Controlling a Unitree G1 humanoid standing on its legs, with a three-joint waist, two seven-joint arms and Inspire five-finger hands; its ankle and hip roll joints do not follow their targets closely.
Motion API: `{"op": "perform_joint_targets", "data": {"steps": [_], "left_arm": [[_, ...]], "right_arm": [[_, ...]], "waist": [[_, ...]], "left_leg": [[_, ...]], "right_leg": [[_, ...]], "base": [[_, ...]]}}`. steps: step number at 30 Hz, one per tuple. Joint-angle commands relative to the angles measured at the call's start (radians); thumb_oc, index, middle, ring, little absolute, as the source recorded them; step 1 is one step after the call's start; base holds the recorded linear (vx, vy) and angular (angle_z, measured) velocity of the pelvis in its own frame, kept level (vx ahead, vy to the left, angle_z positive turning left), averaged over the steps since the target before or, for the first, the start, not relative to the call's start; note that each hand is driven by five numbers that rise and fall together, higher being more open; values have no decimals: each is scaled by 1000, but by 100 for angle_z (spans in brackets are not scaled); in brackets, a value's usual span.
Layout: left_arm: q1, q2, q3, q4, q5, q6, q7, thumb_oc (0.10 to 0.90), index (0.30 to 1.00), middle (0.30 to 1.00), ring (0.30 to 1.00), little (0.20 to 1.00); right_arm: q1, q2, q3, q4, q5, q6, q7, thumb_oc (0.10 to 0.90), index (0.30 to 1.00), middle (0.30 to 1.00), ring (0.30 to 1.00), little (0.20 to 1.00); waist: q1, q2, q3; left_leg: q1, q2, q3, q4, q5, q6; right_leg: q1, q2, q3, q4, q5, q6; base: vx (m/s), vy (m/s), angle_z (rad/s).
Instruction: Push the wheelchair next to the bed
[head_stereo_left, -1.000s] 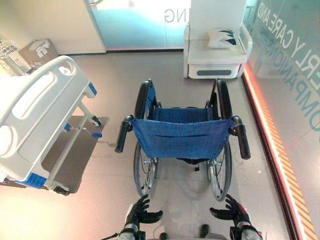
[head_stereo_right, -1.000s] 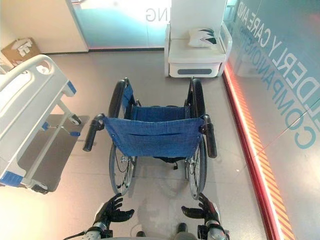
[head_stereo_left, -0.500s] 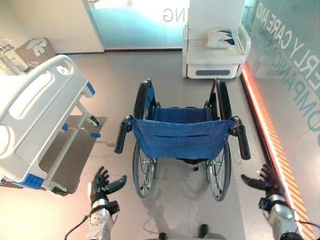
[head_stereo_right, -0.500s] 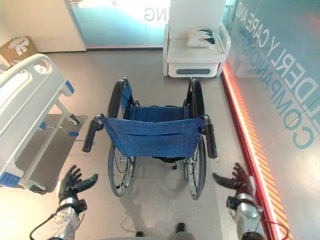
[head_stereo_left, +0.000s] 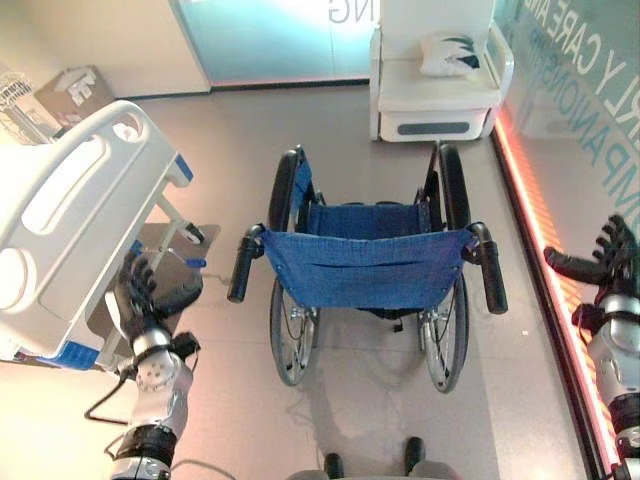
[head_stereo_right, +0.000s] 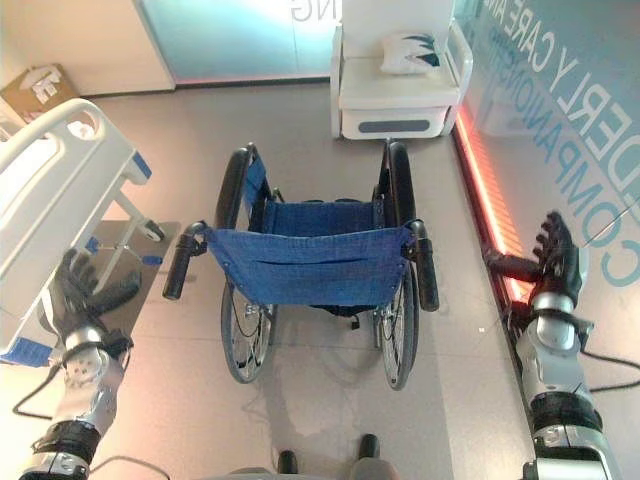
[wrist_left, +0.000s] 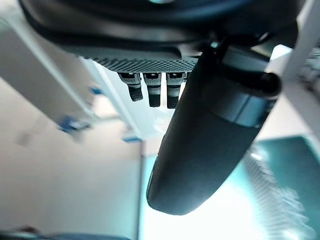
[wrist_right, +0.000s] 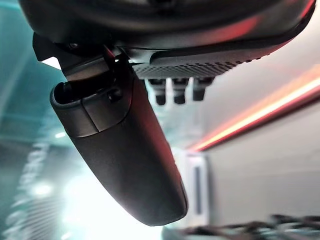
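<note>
My gripper will push the wheelchair (head_stereo_left: 368, 268), and it will stay open and roll through a turn, because the big wheels (head_stereo_left: 446, 335) stand upright beside the spread blue seat.
The wheelchair (head_stereo_left: 365, 265) has a blue cloth back and seat and stands in the middle of the floor, facing away from me. Its black push handles stick out toward me, the left handle (head_stereo_left: 241, 272) and the right handle (head_stereo_left: 489, 277). The white bed (head_stereo_left: 70, 215) with blue corner bumpers stands to the left, a short gap from the chair. My left hand (head_stereo_left: 145, 297) is raised, open, in front of the bed's lower edge, left of the left handle. My right hand (head_stereo_left: 603, 262) is raised, open, well right of the right handle. Neither touches the chair. Straight fingers (wrist_left: 150, 90) and thumb (wrist_right: 125, 145) show in the wrist views.
A white seat (head_stereo_left: 437, 100) with a patterned cushion (head_stereo_left: 449, 52) stands against the far wall ahead of the wheelchair. A glass wall with an orange floor strip (head_stereo_left: 540, 240) runs along the right. A cardboard box (head_stereo_left: 72, 88) sits at the back left.
Both hands have risen from low behind the wheels and spread outward, the left toward the bed, the right toward the glass wall. The wheelchair has not moved.
</note>
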Motion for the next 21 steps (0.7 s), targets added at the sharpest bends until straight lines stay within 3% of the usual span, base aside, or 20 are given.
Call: {"op": "perform_joint_targets", "data": {"steps": [1,10,16,21], "left_arm": [[-112,146,33,-86,4,-72,-79,800,900,900,900,900],[-50,87,58,-330,-46,-113,-277,800,900,900,900,900],[72,27,110,-482,-119,-89,-451,800,900,900,900,900],[153,33,151,-549,-102,-55,-534,800,900,900,900,900]], "right_arm": [[-128,-65,0,-93,-20,-78,-46,800,900,900,900,900],[-30,46,-41,-328,-55,-92,59,800,900,900,900,900],[119,142,-64,-482,-80,-7,226,800,900,900,900,900],[199,156,-94,-558,-98,22,274,800,900,900,900,900]], "waist": [[6,-59,-48],[13,-68,-47],[12,-74,-45],[10,-79,-41]], "left_leg": [[-65,-60,-8,43,-31,18],[-75,-59,-14,35,-25,26],[-81,-55,-9,35,-22,31],[-90,-51,2,44,-21,34]], "right_leg": [[-37,12,35,108,-81,-11],[-44,21,41,104,-80,-11],[-55,26,49,113,-81,-9],[-67,29,52,124,-81,-7]], "base": [[-14,-30,4],[-2,-4,0],[0,0,0],[-3,-2,-1]]}}
